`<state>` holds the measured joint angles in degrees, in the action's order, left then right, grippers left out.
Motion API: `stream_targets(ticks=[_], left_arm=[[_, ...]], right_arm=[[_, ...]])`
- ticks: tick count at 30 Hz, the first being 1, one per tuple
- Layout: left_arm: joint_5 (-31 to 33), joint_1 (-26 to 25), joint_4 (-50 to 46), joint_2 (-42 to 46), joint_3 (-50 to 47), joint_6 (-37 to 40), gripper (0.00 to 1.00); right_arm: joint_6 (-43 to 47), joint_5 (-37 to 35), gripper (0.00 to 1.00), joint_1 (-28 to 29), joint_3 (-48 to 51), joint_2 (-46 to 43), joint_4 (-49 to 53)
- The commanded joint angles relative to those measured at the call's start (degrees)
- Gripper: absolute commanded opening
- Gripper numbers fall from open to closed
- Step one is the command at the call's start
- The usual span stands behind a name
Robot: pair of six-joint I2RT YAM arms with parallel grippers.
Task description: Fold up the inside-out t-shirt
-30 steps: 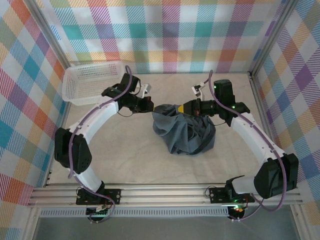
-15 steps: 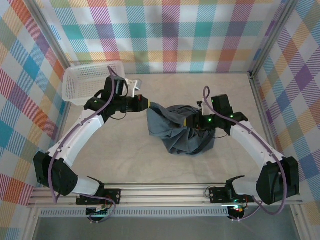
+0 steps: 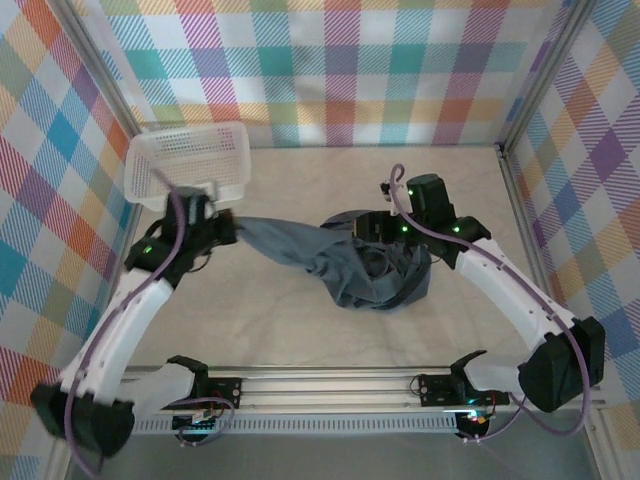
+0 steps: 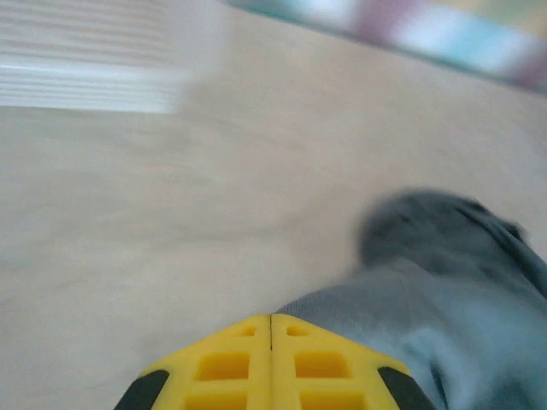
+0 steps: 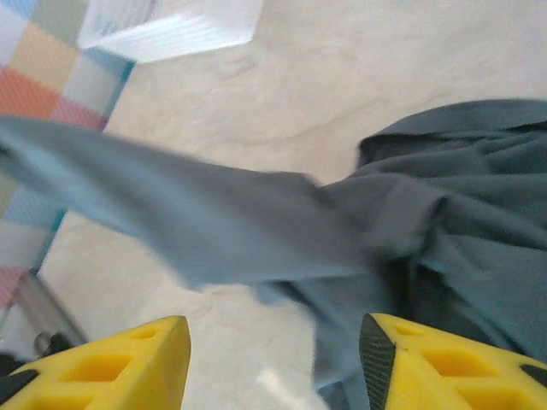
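Next, I pinch the pile's upper folds (image 3: 345,219) with my right gripper and lift them, because the t-shirt lies bunched (image 3: 385,280) beyond the part my left gripper is pulling.
The slate blue-grey t-shirt (image 3: 385,275) lies bunched on the table right of centre. One strip of it (image 3: 280,242) is stretched out to the left. My left gripper (image 3: 226,228) holds the end of that strip; in the left wrist view its yellow fingers (image 4: 272,323) meet with no gap and the cloth (image 4: 427,316) spreads out to their right. My right gripper (image 3: 354,225) hovers over the top left of the pile. Its fingers (image 5: 272,342) stand wide apart with nothing between them, and the stretched cloth (image 5: 222,222) runs just beyond them.
A white lattice basket (image 3: 190,162) stands at the back left, close behind the left gripper, and its corner (image 5: 171,26) also shows in the right wrist view. Checked walls close in three sides. A metal rail (image 3: 330,385) runs along the near edge.
The left gripper has pulled left and nearer, drawing a strip of the t-shirt out of the pile. The right gripper has opened, let go of the cloth, and shifted slightly back.
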<state>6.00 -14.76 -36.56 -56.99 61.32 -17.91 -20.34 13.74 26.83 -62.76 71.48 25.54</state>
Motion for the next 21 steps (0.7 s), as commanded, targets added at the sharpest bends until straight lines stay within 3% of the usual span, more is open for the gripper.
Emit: stream_targets(ticks=[1, 2, 3, 5, 7, 10, 15, 17, 21], left_arm=[[18.41, 4.64, -6.95, 4.98, -3.87, -3.1, 0.0], [20.31, 4.74, -8.26, 4.78, -3.86, -3.78, 0.12], [21.45, 4.74, -9.26, 4.29, -3.54, -4.44, 0.31], [19.0, 4.74, -8.39, 2.96, -2.83, -5.61, 0.5], [12.51, 4.66, -3.86, 1.61, -2.87, -6.34, 0.55], [-0.59, 2.14, 6.34, -4.15, -2.58, -7.81, 0.58], [-9.75, -11.85, 7.83, -25.48, 9.65, -3.5, 0.58], [-9.57, -17.57, 3.3, -35.71, 17.23, -1.03, 0.57], [-12.68, -22.66, 3.59, -48.55, 23.48, -3.12, 0.63]], right_arm=[[-6.08, -18.25, 0.62, -0.87, 3.9, -4.73, 0.7], [-7.87, -21.68, 0.65, -1.22, 4.64, -5.09, 1.17], [-9.65, -24.03, 0.66, -1.8, 5.2, -5.0, 1.96], [-11.27, -24.59, 0.67, -3.54, 5.29, -3.7, 3.16], [-11.54, -22.81, 0.68, -5.07, 4.73, -0.93, 3.73], [-9.98, -13.09, 0.69, -7.85, 0.99, 6.27, 5.0], [-7.0, 3.4, 0.71, -8.2, -6.07, 19.26, 6.39], [-7.99, 3.25, 0.71, -8.18, -5.94, 22.64, 6.17], [-8.14, -3.67, 0.72, -8.44, -3.94, 26.64, 6.05]])
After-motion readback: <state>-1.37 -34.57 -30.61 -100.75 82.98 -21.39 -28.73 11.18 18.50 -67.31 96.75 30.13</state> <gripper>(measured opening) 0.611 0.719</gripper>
